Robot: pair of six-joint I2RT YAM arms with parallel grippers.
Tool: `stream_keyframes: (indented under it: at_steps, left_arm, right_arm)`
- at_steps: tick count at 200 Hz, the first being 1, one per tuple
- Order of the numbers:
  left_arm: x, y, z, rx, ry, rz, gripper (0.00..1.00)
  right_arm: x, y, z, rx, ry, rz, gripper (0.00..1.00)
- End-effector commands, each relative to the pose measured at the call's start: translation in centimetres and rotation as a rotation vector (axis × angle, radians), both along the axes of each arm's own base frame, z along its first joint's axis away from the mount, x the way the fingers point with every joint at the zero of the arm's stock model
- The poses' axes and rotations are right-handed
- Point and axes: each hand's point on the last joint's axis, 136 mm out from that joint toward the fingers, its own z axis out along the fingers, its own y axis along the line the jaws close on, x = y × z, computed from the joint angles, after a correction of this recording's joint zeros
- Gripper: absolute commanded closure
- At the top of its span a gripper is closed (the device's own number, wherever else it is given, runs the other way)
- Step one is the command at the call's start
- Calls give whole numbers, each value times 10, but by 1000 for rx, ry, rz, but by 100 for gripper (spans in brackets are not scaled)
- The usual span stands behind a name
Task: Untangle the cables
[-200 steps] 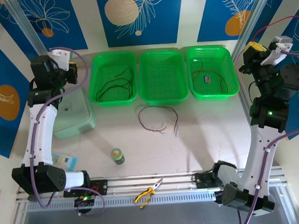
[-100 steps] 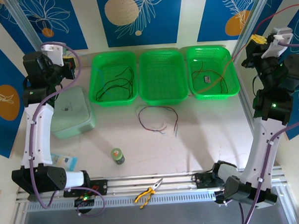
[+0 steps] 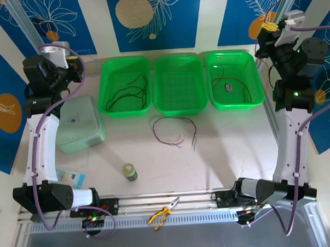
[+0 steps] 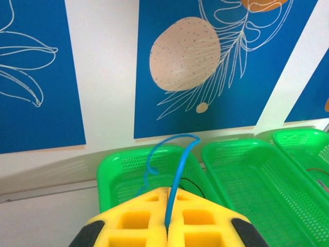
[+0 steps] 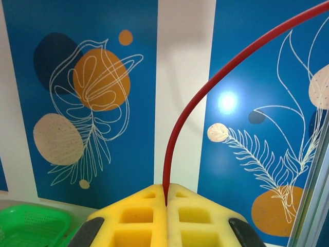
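The dark red cable (image 5: 207, 86) is free of the blue cable, so my right gripper keeps going toward the green basket of red cables (image 3: 234, 80) and lets go there.
My left gripper (image 4: 168, 191) is shut on a thin blue cable (image 4: 177, 164) that arches up and curls over the left green basket (image 4: 110, 175). From above, the left gripper (image 3: 75, 67) is raised at the far left. My right gripper (image 5: 165, 186) is shut on a dark red cable (image 5: 205, 92) that curves up and to the right. Seen from above, the right gripper (image 3: 267, 29) is high at the far right. A loop of red and purple cables (image 3: 173, 128) lies on the table. Black cables (image 3: 125, 92) lie in the left basket, and more cables (image 3: 234, 87) in the right basket.
Three green baskets stand in a row at the back: left (image 3: 103, 69), middle (image 3: 180, 84), right (image 3: 209, 61). A pale green lidded box (image 3: 80, 124) sits under the left arm. A small green-capped bottle (image 3: 129, 171), a packet (image 3: 68, 176) and yellow pliers (image 3: 163, 212) lie near the front.
The right arm has swung back and up, lifting the red cable with it. The left wrist has shifted a little left and back. Both grippers stayed shut.
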Motion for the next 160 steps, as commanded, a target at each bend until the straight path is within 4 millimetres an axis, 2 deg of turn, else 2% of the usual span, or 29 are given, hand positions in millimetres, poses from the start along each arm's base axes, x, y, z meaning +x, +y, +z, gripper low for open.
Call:
stream_keyframes:
  at_steps: [1, 36, 59, 86, 108, 137, 160]
  left_arm:
    - [-1, -13, 8, -32, -38, -50, 100]
    - [-3, -20, 4, -39, -27, -72, 100]
    - [-3, -21, -1, -39, -19, -72, 100]
    - [-3, -23, -6, -51, -8, -77, 100]
    - [-3, -27, -6, -57, -8, -84, 100]
    - [-3, -31, -7, -56, -5, -89, 100]
    - [-5, -32, -8, -53, -5, -92, 100]
  right_arm:
    - [8, -13, 17, -63, -63, -79, 100]
    - [25, -44, 16, -87, -54, -143, 100]
    - [33, -57, 19, -96, -56, -171, 100]
    - [43, -61, 20, -85, -69, -169, 100]
    - [56, -56, 16, -84, -58, -151, 100]
    - [73, -55, -4, -56, 12, -146, 100]
    - [85, -59, -36, -17, 86, -149, 100]
